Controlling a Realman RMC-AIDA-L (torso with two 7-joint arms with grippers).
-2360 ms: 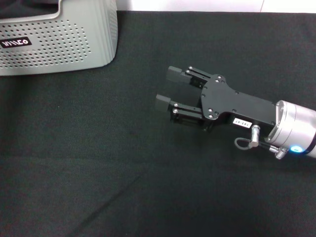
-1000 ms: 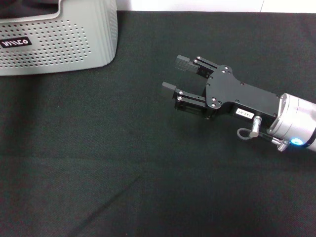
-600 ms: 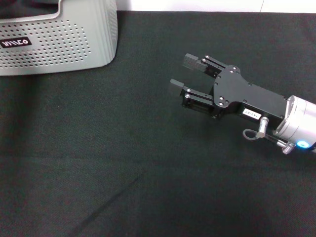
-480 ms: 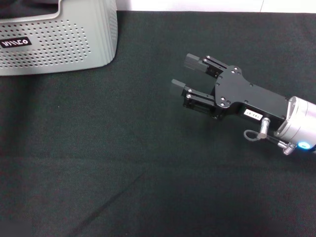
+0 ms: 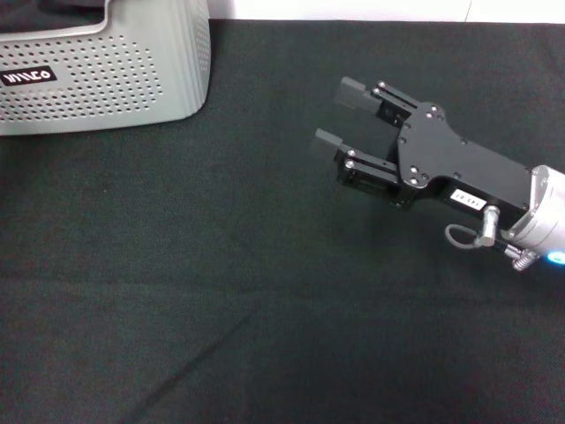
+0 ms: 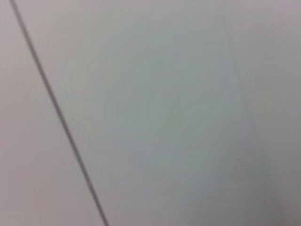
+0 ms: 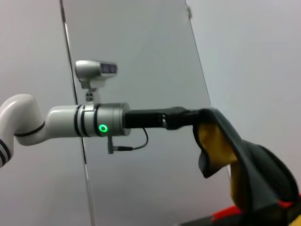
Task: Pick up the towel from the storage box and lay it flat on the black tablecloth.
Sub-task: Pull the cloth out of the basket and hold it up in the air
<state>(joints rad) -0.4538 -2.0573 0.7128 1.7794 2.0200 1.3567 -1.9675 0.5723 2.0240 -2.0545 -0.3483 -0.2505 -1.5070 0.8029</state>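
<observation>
The towel hangs bunched from my left gripper alone, so next my right gripper moves back in and grabs the towel's free edge before it lays the towel flat.
My right gripper is open and empty, hovering over the black tablecloth at the right, apart from the storage box at the far left corner. The towel does not show in the head view. In the right wrist view my left arm reaches out level in the air. Its left gripper is shut on the towel, which hangs bunched from it, with its yellow-orange face inside and its dark face outside. The left wrist view shows only a pale wall.
The light grey perforated box has a black label with white lettering. A white strip runs behind the cloth's far edge. A tall pale panel stands behind the left arm.
My right gripper has drifted to the right and farther away over the cloth, staying open. The box has not moved.
</observation>
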